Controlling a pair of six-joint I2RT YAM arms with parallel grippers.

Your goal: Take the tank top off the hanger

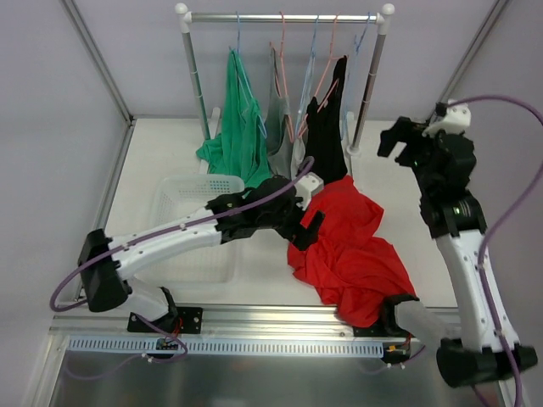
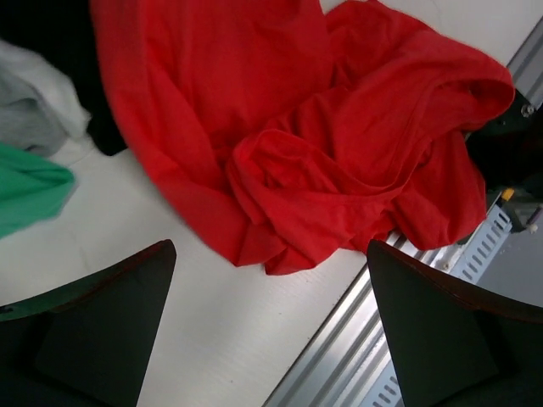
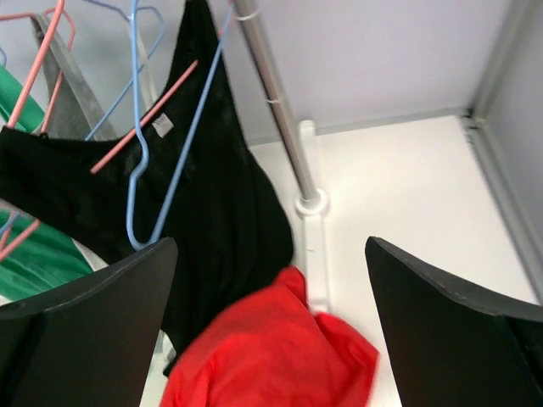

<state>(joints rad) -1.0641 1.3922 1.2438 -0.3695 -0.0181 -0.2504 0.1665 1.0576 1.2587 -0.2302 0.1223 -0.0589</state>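
The basket is beside the robot's left gripper and far from its right gripper, so the left gripper should take hold of the crumpled red tank top and put it inside.
The red tank top lies crumpled on the white table, off any hanger, reaching from below the rack to the front rail. It fills the left wrist view and is blurred in the right wrist view. My left gripper hovers open at its left edge with nothing between the fingers. My right gripper stands open and raised beside the rack's right post, above the cloth. A bare blue hanger hangs in front of a black top.
The clothes rack at the back holds a green garment, a grey one and a black top on a pink hanger. A clear plastic basket sits under my left arm. The rack's right post stands near my right gripper.
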